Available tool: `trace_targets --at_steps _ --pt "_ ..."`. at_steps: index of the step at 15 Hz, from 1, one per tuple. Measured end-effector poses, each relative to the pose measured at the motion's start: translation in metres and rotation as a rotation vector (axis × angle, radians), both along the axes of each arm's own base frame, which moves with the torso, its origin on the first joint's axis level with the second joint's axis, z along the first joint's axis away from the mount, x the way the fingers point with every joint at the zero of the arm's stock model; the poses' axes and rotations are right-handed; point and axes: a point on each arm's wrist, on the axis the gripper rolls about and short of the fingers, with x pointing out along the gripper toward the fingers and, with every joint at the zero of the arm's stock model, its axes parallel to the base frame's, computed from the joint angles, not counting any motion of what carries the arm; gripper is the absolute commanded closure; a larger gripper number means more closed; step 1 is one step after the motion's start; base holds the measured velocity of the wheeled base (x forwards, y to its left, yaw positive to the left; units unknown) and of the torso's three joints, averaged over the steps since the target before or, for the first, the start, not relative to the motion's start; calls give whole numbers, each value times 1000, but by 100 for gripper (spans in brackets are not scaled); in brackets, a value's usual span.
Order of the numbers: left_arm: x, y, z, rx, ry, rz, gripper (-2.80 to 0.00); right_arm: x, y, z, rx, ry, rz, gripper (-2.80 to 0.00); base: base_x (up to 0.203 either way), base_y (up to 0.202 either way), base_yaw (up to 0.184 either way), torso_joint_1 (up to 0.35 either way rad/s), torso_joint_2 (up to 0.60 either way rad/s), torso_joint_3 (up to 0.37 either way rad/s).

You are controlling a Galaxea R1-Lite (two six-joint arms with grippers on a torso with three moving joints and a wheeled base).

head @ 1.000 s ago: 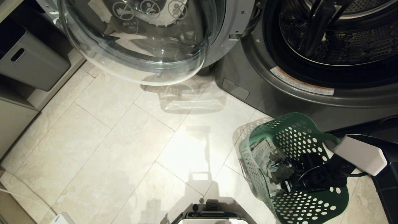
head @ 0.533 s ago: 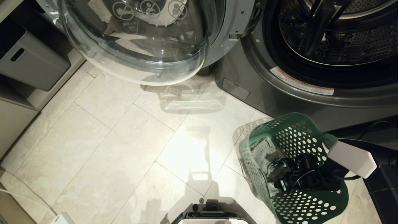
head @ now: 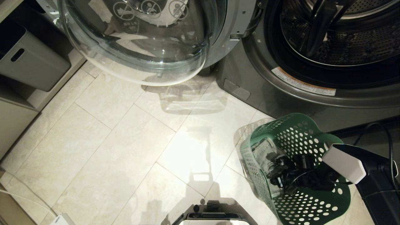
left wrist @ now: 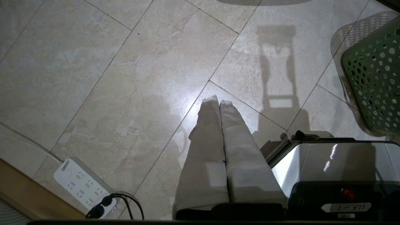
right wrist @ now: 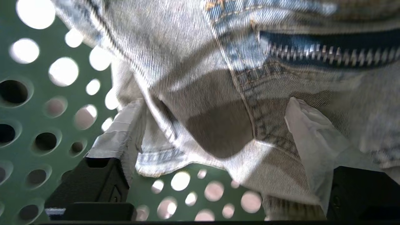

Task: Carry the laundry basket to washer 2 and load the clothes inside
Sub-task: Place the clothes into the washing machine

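Note:
The laundry basket [head: 307,204] should be empty when I lift the pale denim out, because clear holes [right wrist: 180,180] show close around the denim.
The dark green laundry basket [head: 293,137] stands on the floor tiles at the lower right, just in front of the dark grey washer [head: 250,72]. The washer's drum [head: 343,40] is open and its glass door [head: 140,47] is swung out to the left; no number label shows. The clothes [head: 264,153], pale denim with a zipper [right wrist: 200,62], lie inside the basket [right wrist: 31,125]. My right gripper [head: 278,175] reaches down into the basket and is open [right wrist: 214,106], its taped fingers [right wrist: 125,131] spread on either side of the denim. My left gripper [left wrist: 218,101] hangs shut over the bare floor, the basket [left wrist: 375,78] off to its side.
A grey storage bin [head: 31,59] sits in a shelf unit at the far left. A white power strip [left wrist: 81,184] with a black cable lies on the floor near a wooden edge. My base [head: 215,215] shows at the bottom edge.
My right arm has pushed further into the basket, toward the denim, and its jaws have spread wider. Basket, washer and left arm have not moved.

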Motion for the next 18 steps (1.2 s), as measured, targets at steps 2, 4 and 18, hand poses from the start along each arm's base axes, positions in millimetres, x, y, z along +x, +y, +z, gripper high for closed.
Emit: trace_targets --at_steps 2,4,18 --pt "0 0 0 0 0 0 0 2 0 -4 -3 -22 0 -280 0 0 0 0 0 0" --pt "0 0 0 0 0 0 0 4 -1 -5 -9 -60 1 -280 0 0 0 0 0 0" --pt "0 0 0 0 0 0 0 4 -1 -8 -6 -75 -5 0 0 0 0 0 0 0"
